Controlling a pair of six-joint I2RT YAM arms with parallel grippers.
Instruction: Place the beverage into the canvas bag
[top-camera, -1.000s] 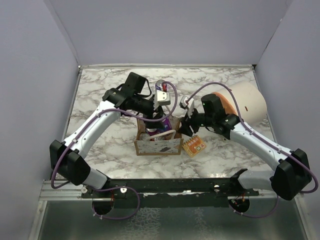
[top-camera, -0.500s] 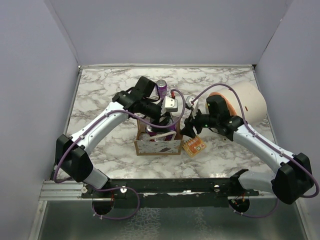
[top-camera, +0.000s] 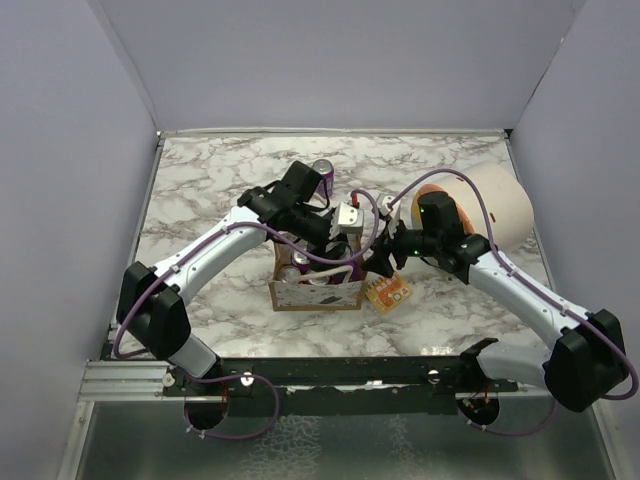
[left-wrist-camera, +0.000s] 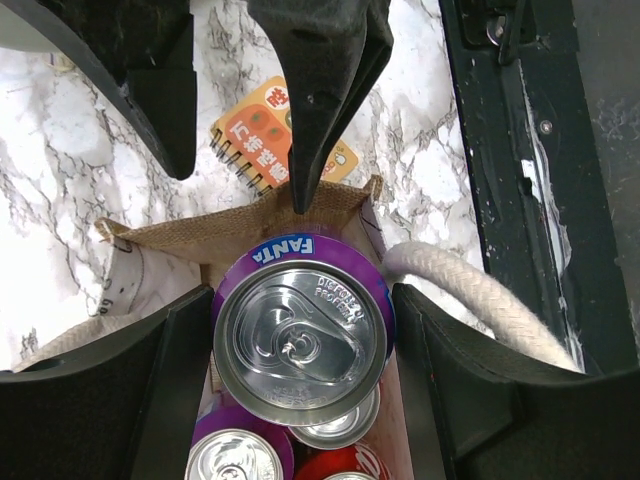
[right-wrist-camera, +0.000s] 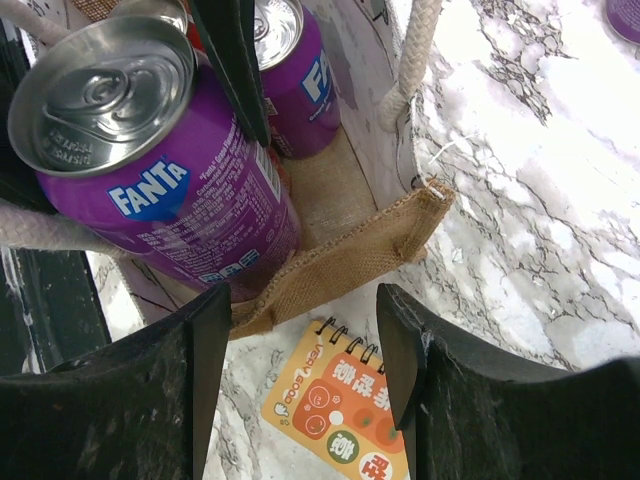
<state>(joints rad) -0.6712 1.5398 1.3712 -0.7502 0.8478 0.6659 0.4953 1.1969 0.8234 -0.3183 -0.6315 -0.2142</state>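
The purple can (right-wrist-camera: 175, 185) is hanging upright inside the brown rim over the bag's open bottom (right-wrist-camera: 336, 192), so the robot's left gripper should go on lowering it until the can's base rests there.
My left gripper (left-wrist-camera: 305, 345) is shut on the beverage (left-wrist-camera: 300, 340), a purple Fanta can (right-wrist-camera: 150, 170). The can's lower part is inside the canvas bag (top-camera: 315, 292), at its right end, and its top stands above the brown rim (right-wrist-camera: 340, 260). Several other cans (left-wrist-camera: 235, 455) lie lower in the bag. My right gripper (right-wrist-camera: 305, 370) is open just outside that end of the bag, its fingers (left-wrist-camera: 320, 100) apart beside the rim, over the orange notebook (right-wrist-camera: 350, 410). A white rope handle (left-wrist-camera: 470, 290) lies against my left gripper's finger.
Another purple can (top-camera: 322, 172) stands on the marble table (top-camera: 200, 180) behind the bag. The orange spiral notebook (top-camera: 387, 290) lies flat against the bag's right side. A large cream roll (top-camera: 492, 205) lies at the back right. Walls close in the table on three sides.
My left arm has carried the can to the right and forward, down into the bag's right end. My right gripper's jaws have parted and come off the bag's rim.
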